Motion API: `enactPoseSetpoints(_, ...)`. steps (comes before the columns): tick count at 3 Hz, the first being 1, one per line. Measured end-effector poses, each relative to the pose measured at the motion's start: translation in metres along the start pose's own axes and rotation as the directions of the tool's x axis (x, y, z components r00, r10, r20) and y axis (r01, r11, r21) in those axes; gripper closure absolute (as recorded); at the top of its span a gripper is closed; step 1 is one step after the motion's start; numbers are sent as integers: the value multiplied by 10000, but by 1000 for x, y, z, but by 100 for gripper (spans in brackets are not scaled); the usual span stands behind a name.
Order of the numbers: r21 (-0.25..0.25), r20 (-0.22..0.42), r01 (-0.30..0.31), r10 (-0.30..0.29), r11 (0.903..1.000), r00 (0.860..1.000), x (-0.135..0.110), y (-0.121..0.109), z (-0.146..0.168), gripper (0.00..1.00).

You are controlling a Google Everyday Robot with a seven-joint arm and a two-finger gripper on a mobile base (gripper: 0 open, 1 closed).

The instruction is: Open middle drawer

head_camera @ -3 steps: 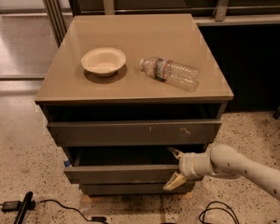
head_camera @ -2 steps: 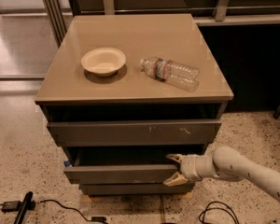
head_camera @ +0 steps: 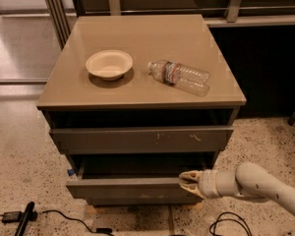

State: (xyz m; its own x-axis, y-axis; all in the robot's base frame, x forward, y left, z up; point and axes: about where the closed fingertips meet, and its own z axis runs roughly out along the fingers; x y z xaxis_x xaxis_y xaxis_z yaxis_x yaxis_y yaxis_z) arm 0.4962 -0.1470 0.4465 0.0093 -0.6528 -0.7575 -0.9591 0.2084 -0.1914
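My gripper's closed fingers are at the top edge of the partly open middle (head_camera: 177,179) drawer. Next, I open them, hook behind the front and pull.
The middle drawer (head_camera: 128,187) is a plain dark grey front below the scratched top drawer (head_camera: 137,139). It stands pulled out a little, and its dark interior shows behind the front. My gripper (head_camera: 188,182) is at the right end of the middle drawer's front, with its pale fingers closed over the front's top edge. My white arm (head_camera: 255,183) reaches in from the lower right. The lowest drawer front (head_camera: 142,199) is mostly hidden under the middle one.
A cream bowl (head_camera: 109,64) and a plastic water bottle (head_camera: 179,76) lying on its side rest on the cabinet top (head_camera: 147,33). Black cables (head_camera: 49,214) and a dark tool lie on the speckled floor at the lower left. A cable loop (head_camera: 226,222) lies under my arm.
My fingers have come closer together on the middle drawer's front edge. The drawer front has slid slightly further out toward the camera. The bowl and bottle have not moved.
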Motion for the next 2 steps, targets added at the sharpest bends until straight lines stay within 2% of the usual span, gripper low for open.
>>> enactPoseSetpoints(1,203,168,69,-73,9998,9998,-2,8,-16,100)
enactPoseSetpoints(2,249,191,69,-74,9997,9998,-2,9,-19,87)
